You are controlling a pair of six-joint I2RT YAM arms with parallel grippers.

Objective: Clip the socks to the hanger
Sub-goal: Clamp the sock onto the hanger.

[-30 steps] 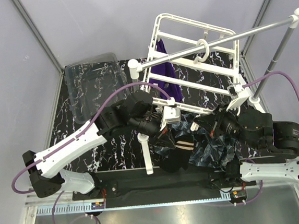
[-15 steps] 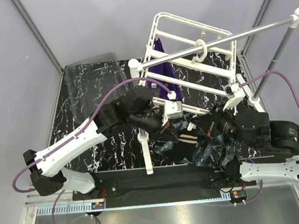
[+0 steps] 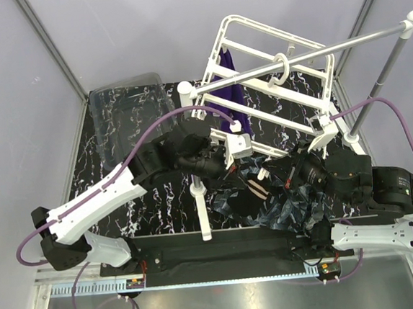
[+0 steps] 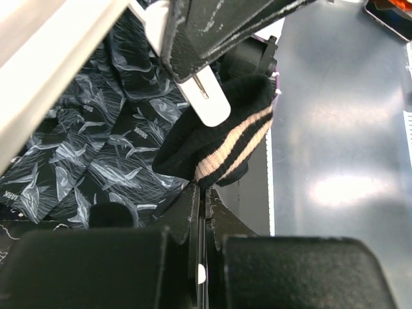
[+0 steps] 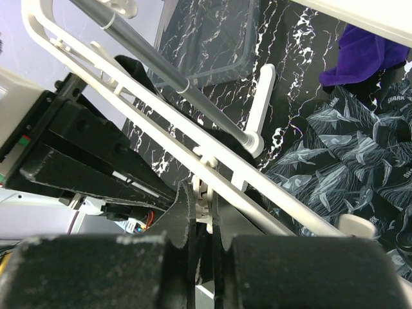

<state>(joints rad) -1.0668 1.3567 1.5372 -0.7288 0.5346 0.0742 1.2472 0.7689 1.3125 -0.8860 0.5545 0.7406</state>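
The black sock's cuff (image 4: 246, 96) is bunched up crooked against the white clip. My left gripper should move the sock back until it is clear, then bring the sock's edge into the clip's jaws (image 4: 215, 114).
The white hanger (image 3: 272, 76) hangs tilted from the grey rod, with a purple sock (image 3: 230, 94) clipped at its left side. My left gripper (image 3: 237, 170) is shut on a black sock with cream stripes (image 4: 222, 138) and holds it up just under a white clip (image 4: 206, 100); in the left wrist view the gripper (image 4: 205, 193) pinches the sock's lower edge. My right gripper (image 5: 205, 193) is shut on a small white clip under the hanger's near bar (image 5: 161, 109); from above this gripper (image 3: 294, 163) sits at the frame's near edge.
A shark-print garment lies on the black marbled table between the arms. A clear plastic bin (image 3: 127, 118) stands at the back left. The grey rod (image 3: 342, 45) spans white posts, one post (image 3: 200, 205) standing near the front middle.
My left gripper has carried the striped sock up and right toward the hanger's near bar. The hanger has swung slightly up and away. The right gripper has stayed on its clip.
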